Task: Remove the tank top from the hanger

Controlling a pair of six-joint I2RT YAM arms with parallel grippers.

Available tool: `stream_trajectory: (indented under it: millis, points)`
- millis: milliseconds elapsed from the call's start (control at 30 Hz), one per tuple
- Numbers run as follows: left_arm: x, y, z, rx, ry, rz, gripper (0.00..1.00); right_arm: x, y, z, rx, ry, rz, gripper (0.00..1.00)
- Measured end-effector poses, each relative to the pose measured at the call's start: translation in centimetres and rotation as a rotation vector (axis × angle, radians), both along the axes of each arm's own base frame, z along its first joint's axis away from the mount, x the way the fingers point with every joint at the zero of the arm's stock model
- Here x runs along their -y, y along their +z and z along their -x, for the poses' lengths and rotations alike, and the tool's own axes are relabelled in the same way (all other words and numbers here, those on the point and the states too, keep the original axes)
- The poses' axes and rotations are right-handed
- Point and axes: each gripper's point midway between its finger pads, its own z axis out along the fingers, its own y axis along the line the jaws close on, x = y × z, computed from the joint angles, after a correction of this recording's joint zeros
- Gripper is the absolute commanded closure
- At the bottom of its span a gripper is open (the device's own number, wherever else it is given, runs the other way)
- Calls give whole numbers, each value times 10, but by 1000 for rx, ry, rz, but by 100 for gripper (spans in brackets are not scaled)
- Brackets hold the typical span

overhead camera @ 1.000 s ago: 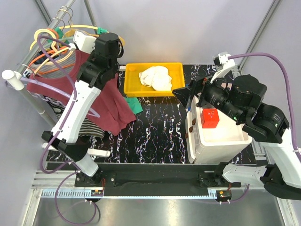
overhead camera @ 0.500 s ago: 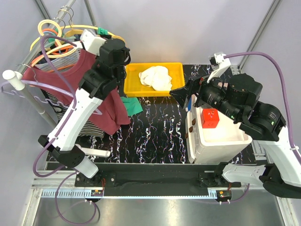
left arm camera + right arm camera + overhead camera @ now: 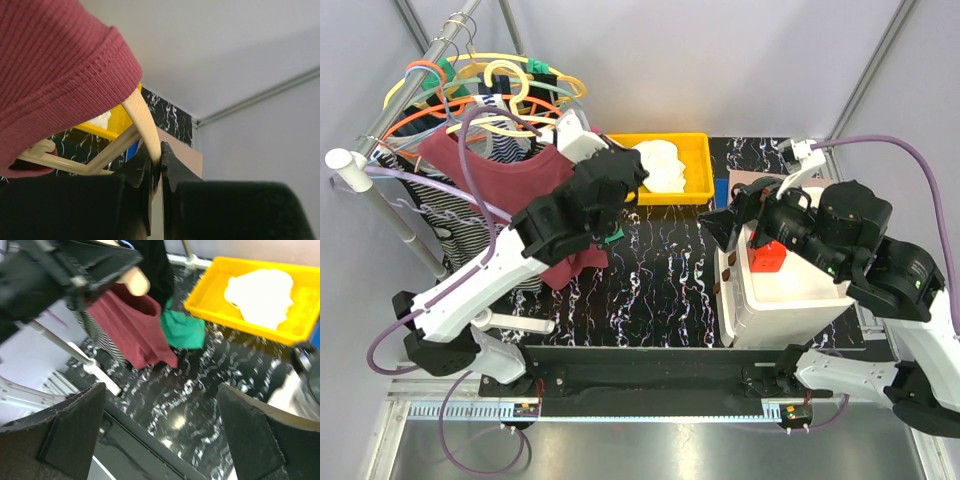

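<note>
Next, I take the hanger (image 3: 518, 106) near its hook with my right gripper before my left gripper pulls a strap, because my left gripper is holding the hanger's tip (image 3: 153, 141) beside the strap.
A maroon tank top (image 3: 510, 175) hangs on a cream hanger (image 3: 498, 122), held out from the clothes rack over the table's left side. My left gripper (image 3: 620, 178) is shut on the hanger's right end. The left wrist view shows the jaws (image 3: 156, 165) pinching the cream hanger tip (image 3: 142, 120), with the tank top's ribbed strap (image 3: 50, 75) just above. My right gripper (image 3: 720, 215) is open and empty above the left edge of the white box. In the right wrist view (image 3: 162, 440) it is apart from the tank top (image 3: 130, 325) and the hanger tip (image 3: 136, 281).
The rack pole (image 3: 390, 215) carries several coloured hangers (image 3: 430, 90) and striped clothes (image 3: 430, 215). A yellow tray (image 3: 695, 145) holds white cloth (image 3: 660, 165). A green cloth (image 3: 182, 330) lies by it. A white box (image 3: 790, 300) with a red block (image 3: 767, 255) stands at the right.
My left arm has swung right and toward the table's middle, carrying the hanger and tank top away from the rack. My right gripper has shifted slightly to the front and down.
</note>
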Motion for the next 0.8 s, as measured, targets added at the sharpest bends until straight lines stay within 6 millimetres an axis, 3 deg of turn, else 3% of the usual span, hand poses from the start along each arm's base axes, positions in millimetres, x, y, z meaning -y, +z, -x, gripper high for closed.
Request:
stream_trajectory:
  millis: [400, 633, 800]
  points:
    - [43, -18, 78, 4, -346, -26, 100, 51, -39, 33, -100, -68, 29, 1]
    - [76, -11, 135, 51, -627, -18, 100, 44, -36, 36, -142, -52, -7, 0]
    - [97, -20, 176, 82, -805, -58, 100, 26, -8, 30, -187, -46, -88, 0]
